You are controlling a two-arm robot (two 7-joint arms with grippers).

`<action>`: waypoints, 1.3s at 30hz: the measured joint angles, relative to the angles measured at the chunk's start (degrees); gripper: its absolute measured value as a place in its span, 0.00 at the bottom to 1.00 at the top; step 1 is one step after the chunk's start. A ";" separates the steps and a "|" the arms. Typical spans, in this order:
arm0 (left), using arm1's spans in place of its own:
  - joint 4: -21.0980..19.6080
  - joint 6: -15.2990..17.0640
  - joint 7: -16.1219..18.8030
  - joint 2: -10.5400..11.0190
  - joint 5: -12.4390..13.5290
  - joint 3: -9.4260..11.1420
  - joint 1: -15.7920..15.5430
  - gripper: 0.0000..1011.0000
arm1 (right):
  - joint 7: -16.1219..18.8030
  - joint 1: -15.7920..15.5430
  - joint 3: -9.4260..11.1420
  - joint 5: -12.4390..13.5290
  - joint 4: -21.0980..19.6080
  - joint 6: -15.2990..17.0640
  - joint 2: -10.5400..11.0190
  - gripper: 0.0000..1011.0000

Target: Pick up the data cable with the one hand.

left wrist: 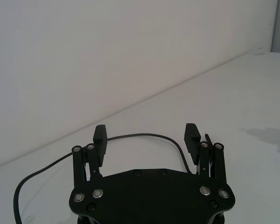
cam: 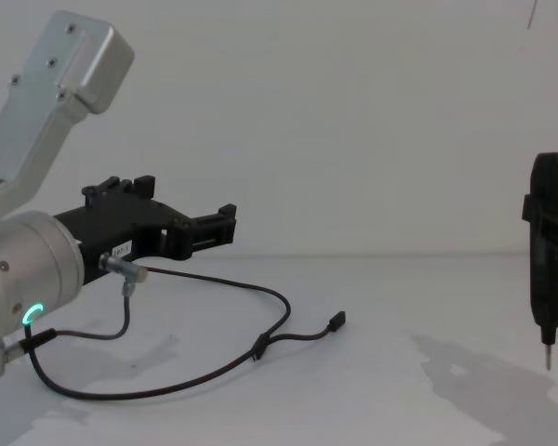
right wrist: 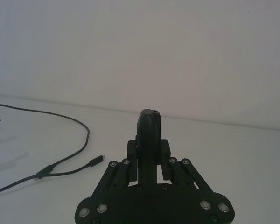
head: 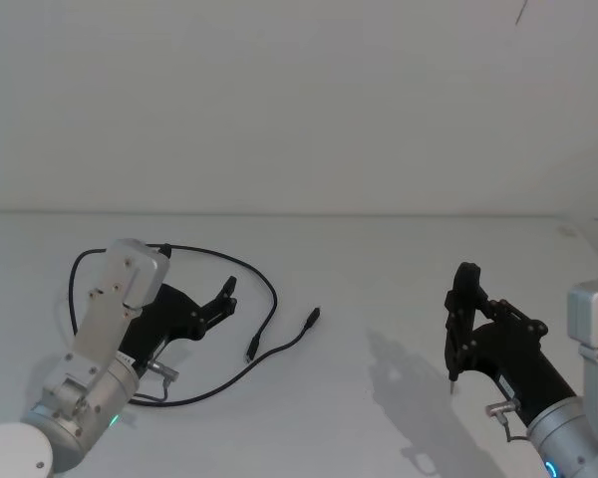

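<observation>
The data cable keeps wide, smooth curves (cam: 158,394), so I expect its plug end (cam: 337,321) to stick out past my left gripper and sag only slightly when I lift it.
The data cable (head: 268,288) is a thin black cord lying in loose loops on the white table (head: 379,259). Its two plug ends (head: 313,319) lie near the table's middle. My left gripper (head: 225,295), the one hand, hovers open just above a curve of the cable and holds nothing. In the left wrist view the cable (left wrist: 130,136) runs across behind the gripper's (left wrist: 146,133) spread fingers. From the chest, the gripper (cam: 188,200) is clearly above the cable (cam: 205,376). My right gripper (head: 462,311) stands apart at the right, shut on a pen-shaped tool (head: 464,284).
The left arm's own dark wire with silver plugs (cam: 123,269) hangs under its wrist, close to the cable. The tool's metal tip (cam: 547,360) points down just above the table. A pale wall (head: 299,100) stands behind the table's far edge.
</observation>
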 joint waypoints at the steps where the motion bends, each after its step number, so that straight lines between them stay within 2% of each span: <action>1: 0.00 0.00 0.00 0.00 0.00 0.00 0.00 0.99 | 0.00 0.00 0.00 0.00 0.00 0.00 0.00 0.28; 31: 0.09 -0.09 -0.07 0.01 0.00 0.03 -0.07 0.99 | 0.01 0.00 0.00 0.01 0.01 -0.01 0.00 0.28; 39: 0.91 -1.06 -2.77 0.59 0.03 0.28 -1.23 0.99 | 0.01 0.00 0.00 0.01 0.01 -0.01 0.00 0.28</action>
